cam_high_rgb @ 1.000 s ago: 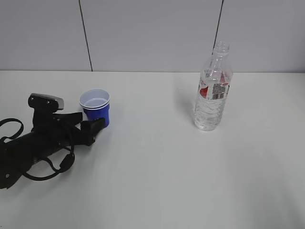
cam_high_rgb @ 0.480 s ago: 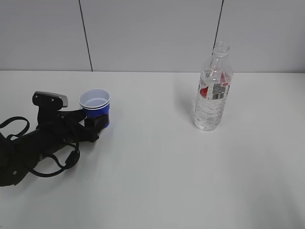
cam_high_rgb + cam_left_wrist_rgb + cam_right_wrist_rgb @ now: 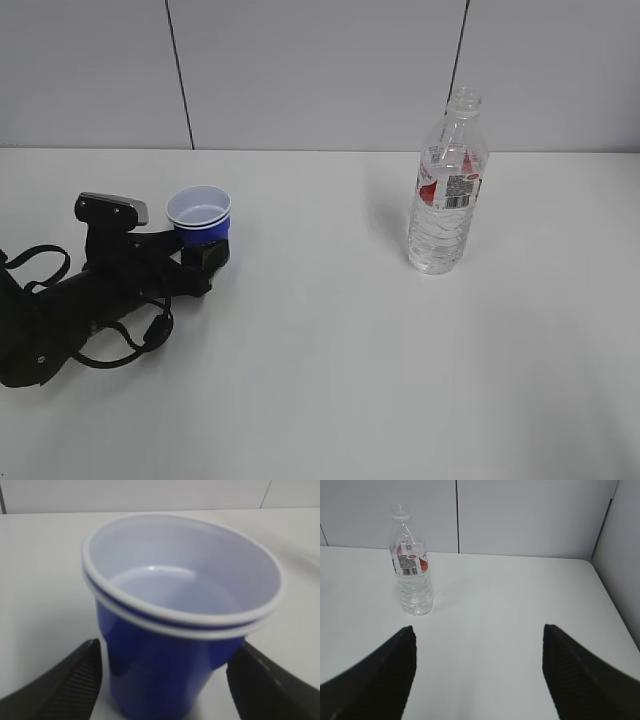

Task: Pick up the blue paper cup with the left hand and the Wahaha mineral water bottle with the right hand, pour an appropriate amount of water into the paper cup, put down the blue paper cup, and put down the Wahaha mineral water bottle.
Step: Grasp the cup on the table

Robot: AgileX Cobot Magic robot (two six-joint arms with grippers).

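Observation:
The blue paper cup [image 3: 206, 232] should keep its round opening when I lift it, because the cup's thick white rim [image 3: 199, 223] is above my left gripper's fingers.
The blue paper cup [image 3: 203, 226] stands upright on the left of the white table, its white inside empty. My left gripper [image 3: 200, 250] lies low on the table and is open, with the cup [image 3: 165, 680] between its fingers [image 3: 75, 680]. A narrow gap shows on each side of the cup. The Wahaha mineral water bottle [image 3: 447, 200] stands upright at the right, with a red-and-white label and no cap on its neck. My right gripper [image 3: 477, 630] is open and holds nothing. It is well back from the bottle [image 3: 412, 580], and the exterior view does not show it.
The white table [image 3: 330, 380] runs back to a grey panelled wall [image 3: 320, 70]. In the right wrist view a side panel [image 3: 625, 555] borders the table's right edge. Black cables [image 3: 120, 345] loop beside the left arm.
My left arm has slid slightly to the right, bringing its fingers a little further around the cup. The cup and bottle have not moved.

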